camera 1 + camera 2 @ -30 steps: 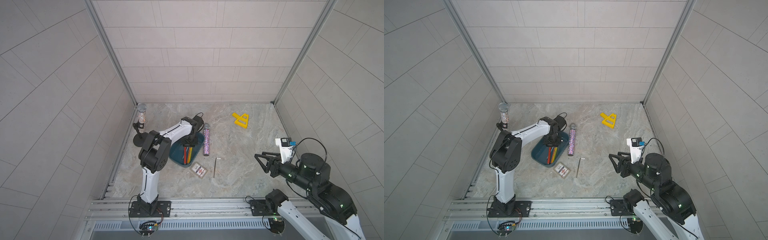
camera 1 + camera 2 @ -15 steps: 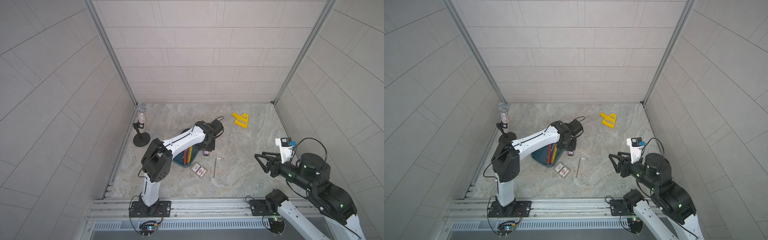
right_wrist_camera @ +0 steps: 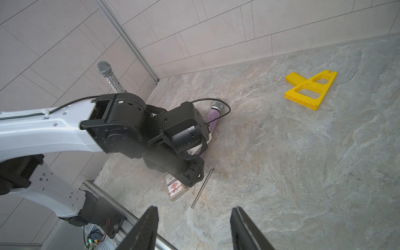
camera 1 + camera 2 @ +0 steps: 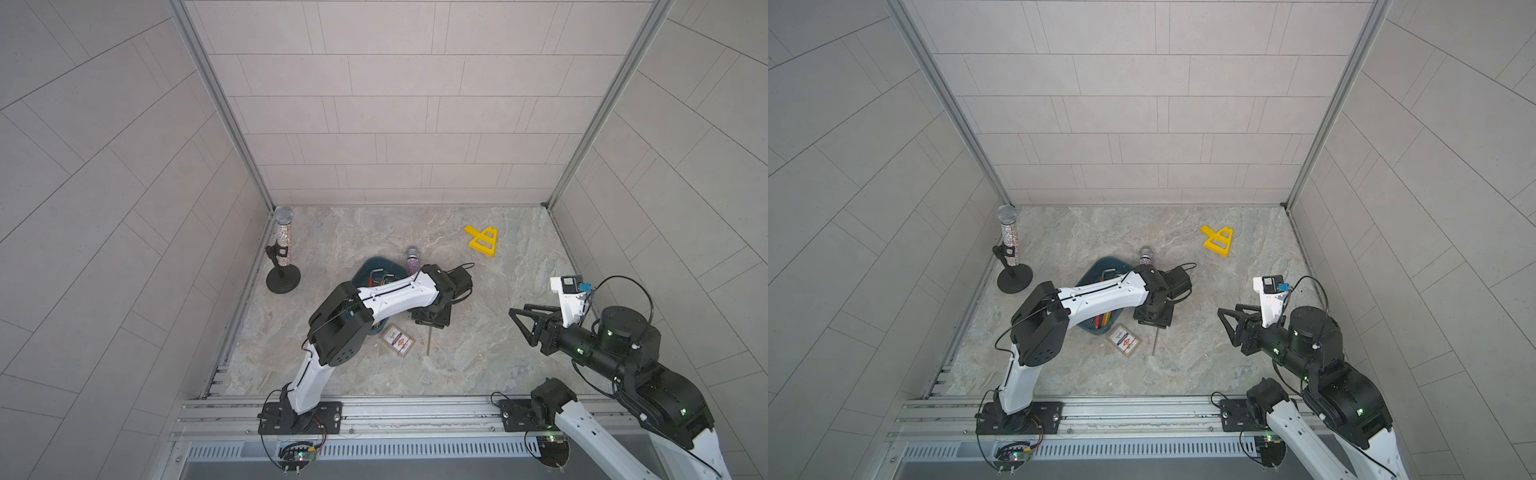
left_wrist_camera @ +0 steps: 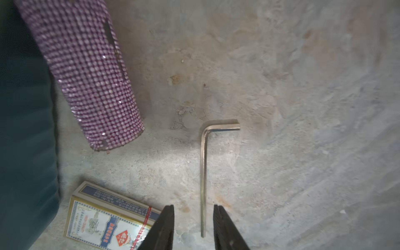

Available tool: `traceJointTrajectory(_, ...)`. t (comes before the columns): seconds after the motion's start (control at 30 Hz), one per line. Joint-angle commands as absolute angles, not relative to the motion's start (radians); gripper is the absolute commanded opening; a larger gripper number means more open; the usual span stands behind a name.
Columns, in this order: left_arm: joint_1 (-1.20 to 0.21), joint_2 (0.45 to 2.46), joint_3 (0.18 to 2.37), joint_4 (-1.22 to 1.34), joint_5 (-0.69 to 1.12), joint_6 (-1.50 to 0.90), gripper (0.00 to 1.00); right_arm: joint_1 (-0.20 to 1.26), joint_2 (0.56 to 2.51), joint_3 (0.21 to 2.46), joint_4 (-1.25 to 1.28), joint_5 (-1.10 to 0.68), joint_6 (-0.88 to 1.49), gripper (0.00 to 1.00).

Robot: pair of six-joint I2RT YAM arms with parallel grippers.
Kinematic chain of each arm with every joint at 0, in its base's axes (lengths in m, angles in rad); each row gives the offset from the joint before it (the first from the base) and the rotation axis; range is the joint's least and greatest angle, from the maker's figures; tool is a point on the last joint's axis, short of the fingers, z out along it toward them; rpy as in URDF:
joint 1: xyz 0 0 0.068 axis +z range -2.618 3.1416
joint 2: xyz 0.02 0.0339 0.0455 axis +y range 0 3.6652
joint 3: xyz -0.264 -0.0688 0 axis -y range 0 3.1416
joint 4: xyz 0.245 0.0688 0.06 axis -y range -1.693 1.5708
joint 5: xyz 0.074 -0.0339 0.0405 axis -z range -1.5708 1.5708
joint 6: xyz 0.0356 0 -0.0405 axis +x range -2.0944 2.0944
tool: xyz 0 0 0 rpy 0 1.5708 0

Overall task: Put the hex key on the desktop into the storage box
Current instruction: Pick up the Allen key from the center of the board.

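The hex key's long part (image 5: 203, 175) runs through the gap between the left gripper's open fingers, so the robot should keep lowering them until they reach the desktop (image 5: 194, 166), then close them.
The hex key (image 5: 203, 173), a plain grey L-shaped rod, lies flat on the desktop (image 4: 478, 353) right of a printed card box; it also shows in a top view (image 4: 1155, 343) and the right wrist view (image 3: 204, 186). My left gripper (image 5: 193, 207) is open and points down over it (image 4: 432, 320). One finger stands on each side of the long shank near its free end, neither touching it. The storage box (image 4: 376, 266) lies left of the gripper, partly under the left arm. My right gripper (image 4: 521, 324) hangs open and empty at the right.
A purple rhinestone microphone (image 5: 86, 75) lies between the storage box (image 5: 21, 129) and the key. The card box (image 5: 104, 220) sits close to one left finger. A microphone on a stand (image 4: 284, 245) stands at back left, a yellow plastic piece (image 4: 482, 240) at back right.
The left arm has swung from over the storage box towards the front right, ending over the hex key, and its jaws have widened. The right arm has not moved.
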State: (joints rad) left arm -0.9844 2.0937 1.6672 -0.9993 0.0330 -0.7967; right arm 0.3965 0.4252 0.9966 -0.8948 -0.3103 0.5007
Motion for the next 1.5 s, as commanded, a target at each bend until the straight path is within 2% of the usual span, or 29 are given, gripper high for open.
traceJointTrajectory(0.0, -0.989, 2.114, 1.69, -1.011, 0.012, -0.808, 0.39, 0.399, 0.418, 1.014, -0.905, -0.308, 0.489, 0.58)
traceJointTrajectory(0.37, -0.994, 2.141, 1.62, -0.924, 0.081, -0.845, 0.39, 0.399, 0.418, 1.009, -0.902, -0.304, 0.491, 0.58)
traceJointTrajectory(0.73, -0.996, 2.194, 1.64, -0.948, 0.107, -0.834, 0.38, 0.399, 0.411, 1.0, -0.9, -0.296, 0.497, 0.58)
traceJointTrajectory(0.83, -0.998, 2.2, 1.64, -0.948, 0.102, -0.831, 0.34, 0.399, 0.411, 0.999, -0.899, -0.297, 0.496, 0.58)
traceJointTrajectory(0.93, -0.999, 2.209, 1.646, -0.95, 0.095, -0.827, 0.23, 0.398, 0.412, 0.999, -0.899, -0.296, 0.496, 0.58)
traceJointTrajectory(1.03, -0.999, 2.217, 1.652, -0.951, 0.094, -0.825, 0.16, 0.399, 0.41, 0.998, -0.899, -0.293, 0.496, 0.59)
traceJointTrajectory(1.37, -0.999, 2.216, 1.666, -0.941, 0.1, -0.827, 0.0, 0.399, 0.412, 0.998, -0.899, -0.293, 0.496, 0.59)
traceJointTrajectory(1.47, -1.0, 2.208, 1.674, -0.943, 0.099, -0.827, 0.0, 0.398, 0.412, 0.996, -0.899, -0.293, 0.495, 0.58)
